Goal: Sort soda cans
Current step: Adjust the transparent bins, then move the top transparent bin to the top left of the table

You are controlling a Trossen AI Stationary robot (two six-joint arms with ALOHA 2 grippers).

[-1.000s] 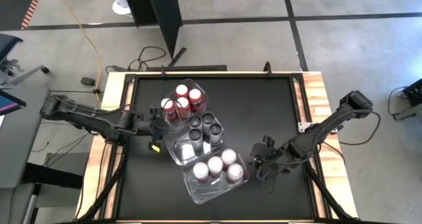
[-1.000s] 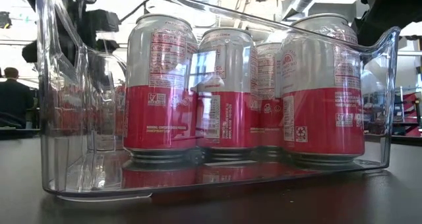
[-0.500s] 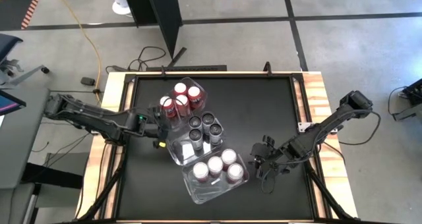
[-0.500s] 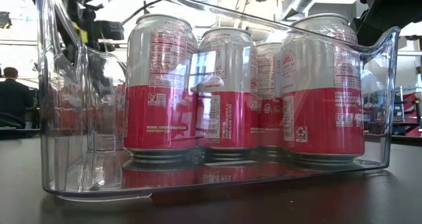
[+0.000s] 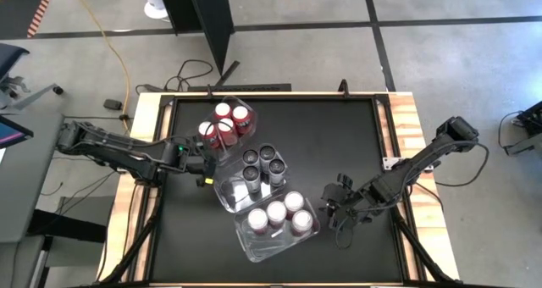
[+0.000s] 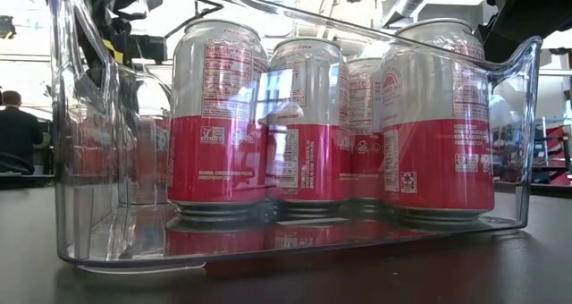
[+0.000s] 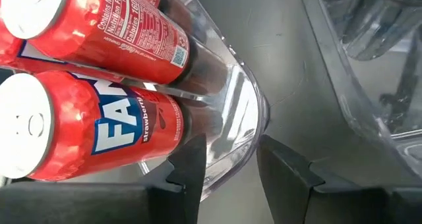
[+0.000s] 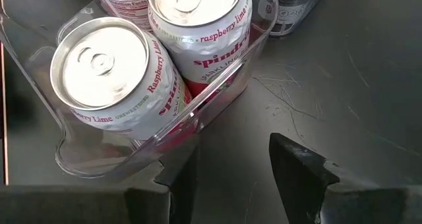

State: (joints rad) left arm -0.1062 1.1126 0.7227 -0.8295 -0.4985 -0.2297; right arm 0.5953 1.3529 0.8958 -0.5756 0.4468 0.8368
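Note:
The robot's left gripper should leave the corner of the red-can tub (image 5: 227, 129), close, and push the tub's outer side (image 7: 258, 109) straight, because the tub sits crooked to the table's far edge.
Three clear tubs hold the soda cans. Red cans (image 5: 223, 123) fill the far-left tub (image 7: 245, 116), and dark cans (image 5: 261, 163) stand in the far end of the middle tub (image 5: 229, 193). White-and-red cans (image 6: 331, 125) sit in the near tub (image 5: 254, 247). My left gripper (image 5: 204, 157) is at the red-can tub's near-left corner, open around its wall. My right gripper (image 5: 332, 210) is open just right of the near tub's right end (image 8: 217, 105); I cannot tell whether it touches it. My left gripper (image 7: 229, 151) is open around the red-can tub's rounded corner wall (image 7: 232, 140). One finger (image 7: 191, 163) is inside beside a red can (image 7: 99, 128), the other (image 7: 285, 170) outside. The fingers come from the table's left, slanting down. Whether the tub is off the table does not show.
The three tubs lie in a slanted row down the middle of the black table (image 5: 330, 144), with bare surface to their right and far right. Raised wooden edges (image 5: 406, 119) border the table. A person (image 6: 13, 130) shows in the room beyond.
My left gripper has moved the red-can tub toward the table's far-left, away from the dark-can tub, and the tub has turned a little. My right arm has kept still.

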